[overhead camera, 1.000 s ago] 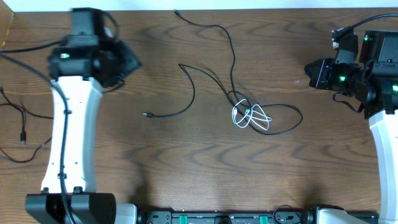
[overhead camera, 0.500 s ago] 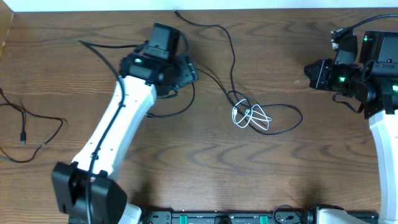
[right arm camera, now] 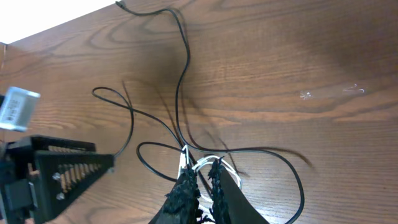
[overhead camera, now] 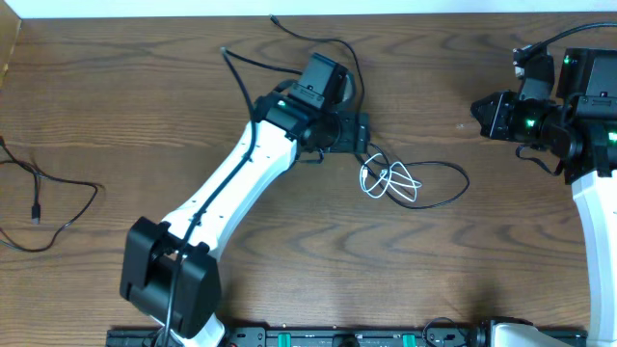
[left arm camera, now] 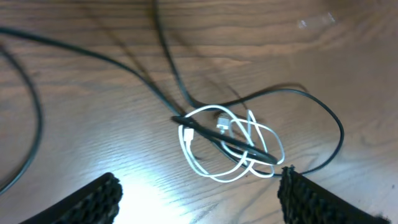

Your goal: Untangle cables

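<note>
The black loop sits low and is caught through the white coil, so my left gripper should raise the black cable first. My right gripper should come in to the knot after that.
A white cable lies coiled in a knot with a long black cable at the table's middle. The black cable runs from the knot to the far edge. My left gripper is open and empty, hovering just up and left of the knot. In the left wrist view the white coil and the black loop lie ahead of the spread fingers. My right gripper is shut and empty, well right of the knot. The right wrist view shows its fingers over the white coil and the black cable.
A second black cable branch runs left of the knot, mostly hidden under my left arm in the overhead view. A separate thin black cable lies at the table's left edge. Bare wood surrounds the knot in front and to the right.
My left arm has swung from the far left of the table rightward to the middle, ending beside the knot. The right arm and the cables have not moved.
</note>
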Controlling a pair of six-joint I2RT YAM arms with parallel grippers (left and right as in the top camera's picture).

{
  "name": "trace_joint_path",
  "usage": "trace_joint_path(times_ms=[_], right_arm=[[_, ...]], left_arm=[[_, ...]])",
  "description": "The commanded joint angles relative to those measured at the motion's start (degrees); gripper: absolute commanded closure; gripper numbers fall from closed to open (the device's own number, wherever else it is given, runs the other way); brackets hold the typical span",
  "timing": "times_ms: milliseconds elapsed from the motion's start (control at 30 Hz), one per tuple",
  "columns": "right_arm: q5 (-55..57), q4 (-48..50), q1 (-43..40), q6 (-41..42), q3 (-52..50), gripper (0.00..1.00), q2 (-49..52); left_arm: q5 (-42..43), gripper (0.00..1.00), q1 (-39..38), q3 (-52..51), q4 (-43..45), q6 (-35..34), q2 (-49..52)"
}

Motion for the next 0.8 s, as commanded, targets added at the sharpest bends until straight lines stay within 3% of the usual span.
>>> trace_joint_path(times_ms=[0,167,333,533,767], right_arm=[[0.22,-0.22,0.04,-0.85,-0.37,0.92,0.15],[0.22,-0.52,0.04,-0.85,-0.37,0.92,0.15],[0.24,-0.66,0.02,-0.85,-0.37,0.92,0.15],[0.24,-0.76,0.02,-0.87,-0.37,0.92,0.15],[1.53,-1.11,0.04,-0.87,-0.39,0.92,0.15]], left_arm=[[2.36,0.14,-0.85,0.31,1.81,3.26,1.97],[3.43,0.13,-1.11,0.31,4.81,1.46,3.74],[3.19,0.13,-1.11,0.31,5.29,-13.53,7.1],[3.21,0.13,-1.11,0.31,6.82,-25.16,11.67],[3.54,0.21,-1.11,0.31,6.8,-29.49,13.29]])
